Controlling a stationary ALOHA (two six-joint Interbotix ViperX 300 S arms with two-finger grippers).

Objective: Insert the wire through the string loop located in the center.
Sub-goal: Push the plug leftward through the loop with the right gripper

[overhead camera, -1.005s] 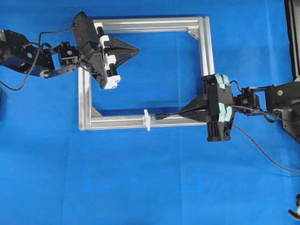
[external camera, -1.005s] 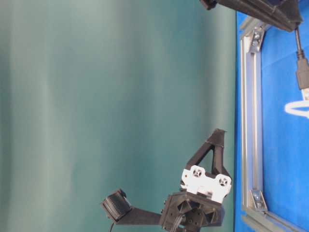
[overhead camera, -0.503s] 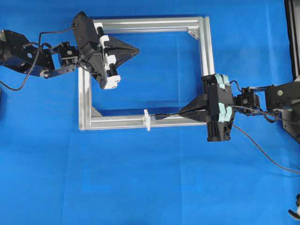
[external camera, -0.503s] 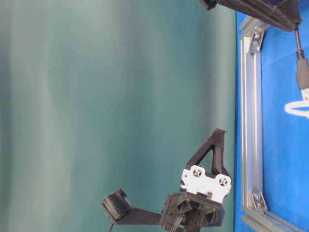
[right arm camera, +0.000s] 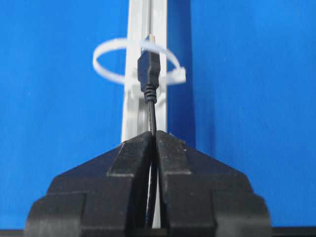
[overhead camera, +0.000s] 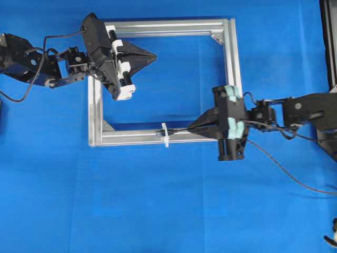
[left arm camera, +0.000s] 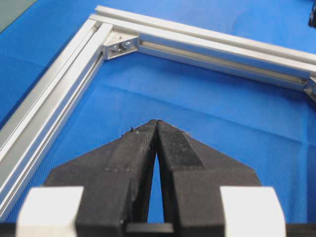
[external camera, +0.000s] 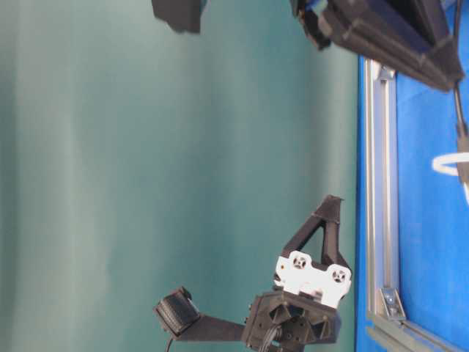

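The robot's right gripper is behind the string loop (overhead camera: 165,130) that the plug crosses, so next the left gripper opens and grabs the plug's tip (overhead camera: 158,134) from the loop's far side.
The string loop (overhead camera: 166,139) is a small white ring standing on the near bar of the silver frame (overhead camera: 158,26). My right gripper (overhead camera: 190,128) is just right of it and shut on the wire (overhead camera: 176,131). In the right wrist view the wire (right arm camera: 151,108) runs out from between the pads to its dark plug (right arm camera: 148,69), which lies inside the outline of the loop (right arm camera: 106,74). The table-level view shows the plug crossing the loop (external camera: 443,163). My left gripper (overhead camera: 154,55) hangs shut and empty over the frame's upper left part; its jaws (left arm camera: 157,122) meet above blue cloth.
Blue cloth covers the table. The wire's slack (overhead camera: 284,168) trails from the right arm toward the lower right. A black stand (overhead camera: 329,42) runs along the right edge. Silver corner brackets (left arm camera: 121,45) sit inside the frame corners.
My right gripper has moved left along the near bar with the wire. The plug went from just right of the loop into it. The left arm stayed put.
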